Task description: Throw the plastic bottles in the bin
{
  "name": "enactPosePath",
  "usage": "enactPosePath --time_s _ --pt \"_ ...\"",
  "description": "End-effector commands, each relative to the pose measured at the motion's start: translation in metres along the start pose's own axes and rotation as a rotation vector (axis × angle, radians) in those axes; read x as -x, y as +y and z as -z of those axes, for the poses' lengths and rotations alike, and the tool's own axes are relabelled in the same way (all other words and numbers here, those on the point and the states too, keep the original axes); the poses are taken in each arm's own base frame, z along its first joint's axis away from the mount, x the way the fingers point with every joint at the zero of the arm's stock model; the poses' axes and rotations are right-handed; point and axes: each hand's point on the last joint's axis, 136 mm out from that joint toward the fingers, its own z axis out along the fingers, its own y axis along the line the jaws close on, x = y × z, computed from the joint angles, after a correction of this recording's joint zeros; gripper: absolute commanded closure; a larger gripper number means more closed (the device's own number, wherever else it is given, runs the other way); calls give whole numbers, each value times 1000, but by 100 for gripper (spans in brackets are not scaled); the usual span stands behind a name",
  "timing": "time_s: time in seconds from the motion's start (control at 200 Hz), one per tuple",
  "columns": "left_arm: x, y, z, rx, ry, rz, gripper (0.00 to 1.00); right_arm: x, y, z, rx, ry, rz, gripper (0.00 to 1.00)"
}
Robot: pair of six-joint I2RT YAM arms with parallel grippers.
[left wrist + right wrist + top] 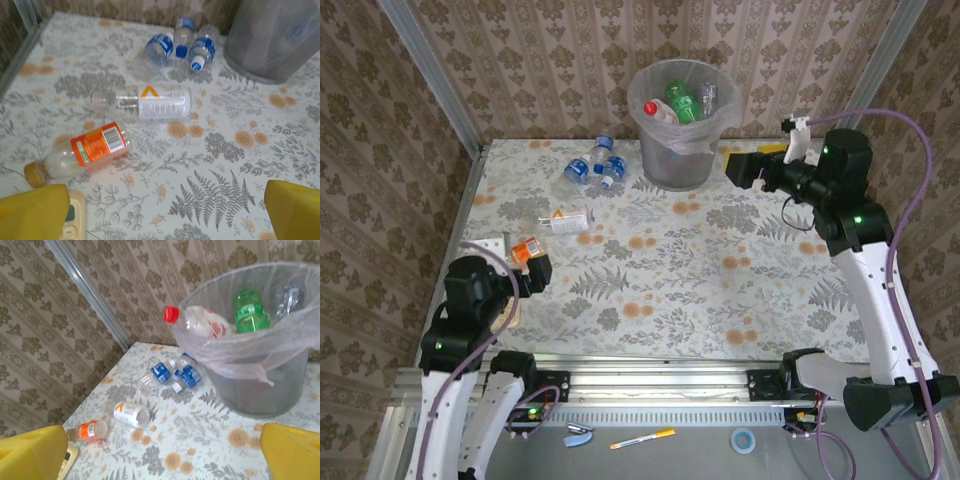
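The orange-labelled bottle lies apart from the white-labelled bottle, so the left gripper should keep moving open toward the orange label until its fingers can close around it.
The bin stands at the back of the table, lined with a clear bag. It holds a red-capped bottle, a green one and a clear one. Three blue-labelled bottles lie left of it. A white-labelled bottle and an orange-labelled bottle lie nearer the left arm. My left gripper hovers open just right of the orange-labelled bottle, nothing between its fingers. My right gripper hangs open and empty just right of the bin's rim.
A flat beige calculator lies at the table's left edge beside my left gripper. Patterned walls and metal posts close the back and sides. A pen and a tape roll lie below the front rail.
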Motion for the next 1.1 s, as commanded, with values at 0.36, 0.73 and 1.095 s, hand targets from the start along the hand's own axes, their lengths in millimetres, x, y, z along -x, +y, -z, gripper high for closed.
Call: enactPosePath --time_s 0.36,0.73,1.095 --pt "-9 19 -44 144 177 284 0 -80 19 26 54 109 -68 0" --pt "-21 62 -61 277 185 747 0 -118 17 44 31 151 -116 0" --pt "-44 91 -112 296 281 1109 0 -127 19 52 33 151 -129 0"
